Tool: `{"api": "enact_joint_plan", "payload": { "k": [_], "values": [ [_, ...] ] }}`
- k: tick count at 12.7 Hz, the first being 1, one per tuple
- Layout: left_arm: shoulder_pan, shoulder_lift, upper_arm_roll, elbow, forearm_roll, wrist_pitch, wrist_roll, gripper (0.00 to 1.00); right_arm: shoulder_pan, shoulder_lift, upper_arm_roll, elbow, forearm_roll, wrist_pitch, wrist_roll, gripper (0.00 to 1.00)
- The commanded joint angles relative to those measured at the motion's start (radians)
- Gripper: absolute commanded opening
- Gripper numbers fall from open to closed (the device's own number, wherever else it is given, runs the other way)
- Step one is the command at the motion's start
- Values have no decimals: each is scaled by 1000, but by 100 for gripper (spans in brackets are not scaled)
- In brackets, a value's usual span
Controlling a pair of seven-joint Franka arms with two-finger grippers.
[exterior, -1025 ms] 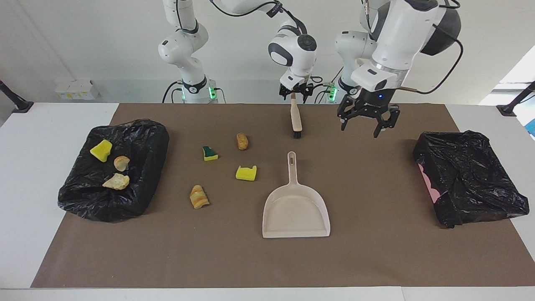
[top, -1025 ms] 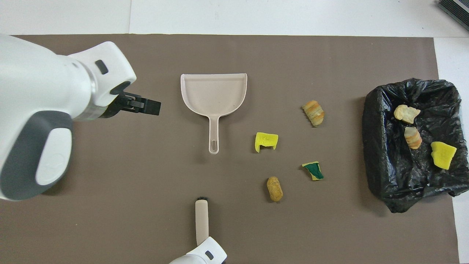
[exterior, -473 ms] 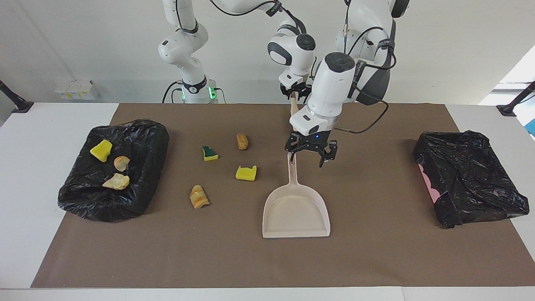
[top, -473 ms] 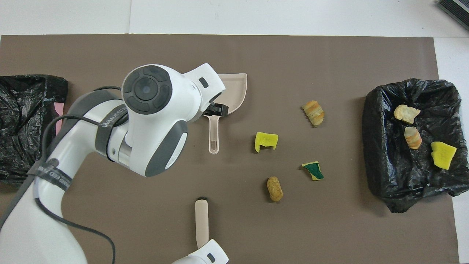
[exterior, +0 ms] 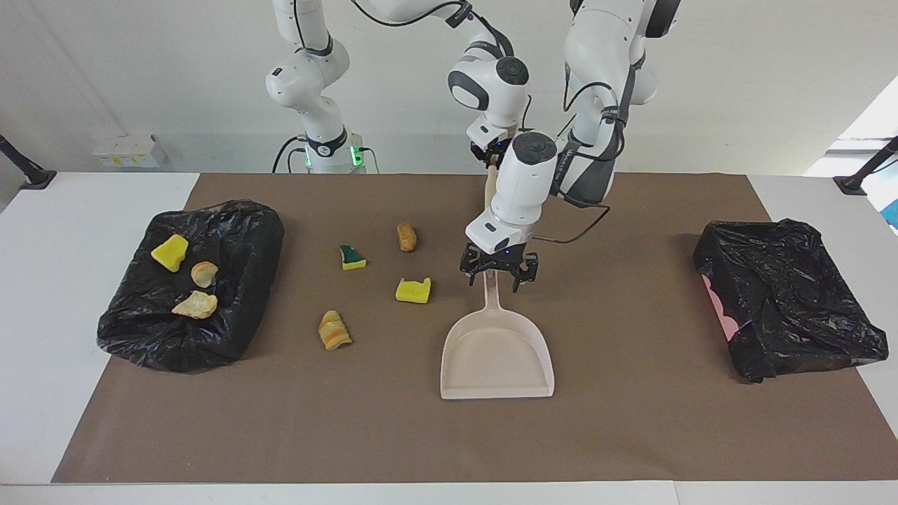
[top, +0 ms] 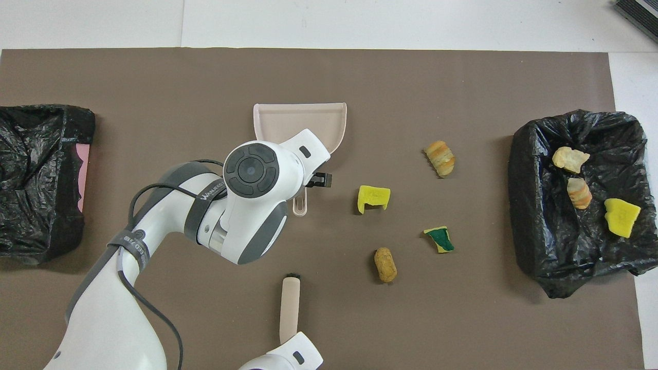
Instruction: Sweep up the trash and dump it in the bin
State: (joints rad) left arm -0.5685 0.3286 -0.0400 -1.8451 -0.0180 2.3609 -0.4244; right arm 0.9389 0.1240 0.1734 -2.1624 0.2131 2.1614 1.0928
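My gripper will carry the beige dustpan point(top: 297, 121), and the dustpan should keep the swept scraps inside as it is carried, because it has a curved rim point(top: 340, 139) behind its straight front edge.
The beige dustpan point(exterior: 497, 351) lies on the brown mat, handle toward the robots; it also shows in the overhead view point(top: 288, 121). My left gripper point(exterior: 497, 276) is open, low over the handle's end, a finger on each side. My right gripper point(exterior: 496, 156) is shut on the beige brush point(top: 289, 307), bristles down, nearer the robots than the dustpan. Four trash scraps lie on the mat: yellow with a green face point(exterior: 352, 257), orange-brown point(exterior: 406, 237), notched yellow point(exterior: 413, 290), striped tan point(exterior: 334, 330). Three more scraps point(exterior: 196, 305) lie in the black-lined bin point(exterior: 238, 231).
A second black-bagged bin point(exterior: 786, 294) with a pink edge stands at the left arm's end of the table. The brown mat point(exterior: 631, 421) covers most of the white table. The left arm hides part of the dustpan's handle in the overhead view.
My left arm has swung from the left arm's end of the mat to the middle and come down over the dustpan's handle. The brush has tilted slightly. The scraps have not moved.
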Motion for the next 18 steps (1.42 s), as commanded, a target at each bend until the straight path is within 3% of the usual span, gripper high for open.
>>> {"api": "enact_joint_plan", "payload": {
  "k": [1, 2, 3, 5, 8, 12, 15, 18],
  "values": [
    [-25, -10, 15, -54, 21, 52, -30, 100, -72, -58, -2, -22, 5, -73, 13, 0],
    [-25, -8, 15, -48, 23, 54, -30, 100, -104, -64, -3, -20, 2, -86, 15, 0],
    [-25, -6, 15, -48, 23, 54, -28, 91, -152, -79, -3, -22, -1, -107, 10, 0],
    [-24, -8, 15, -49, 23, 52, -24, 46, -227, -113, -5, -22, -12, -129, 15, 0],
    [-25, -8, 15, -49, 23, 35, -17, 2, -379, -193, -3, -20, -27, -195, -22, 0],
    [-1, -29, 15, -46, 23, 29, 24, 0, -570, -202, -3, 42, -87, -348, -166, 0],
    [48, -101, 20, -45, 23, -70, 249, 0, -681, -179, -2, 67, -258, -371, -360, 0],
    [94, -167, 34, -46, 27, -231, 526, 0, -811, -124, -2, 108, -319, -321, -620, 0]
  ]
}}
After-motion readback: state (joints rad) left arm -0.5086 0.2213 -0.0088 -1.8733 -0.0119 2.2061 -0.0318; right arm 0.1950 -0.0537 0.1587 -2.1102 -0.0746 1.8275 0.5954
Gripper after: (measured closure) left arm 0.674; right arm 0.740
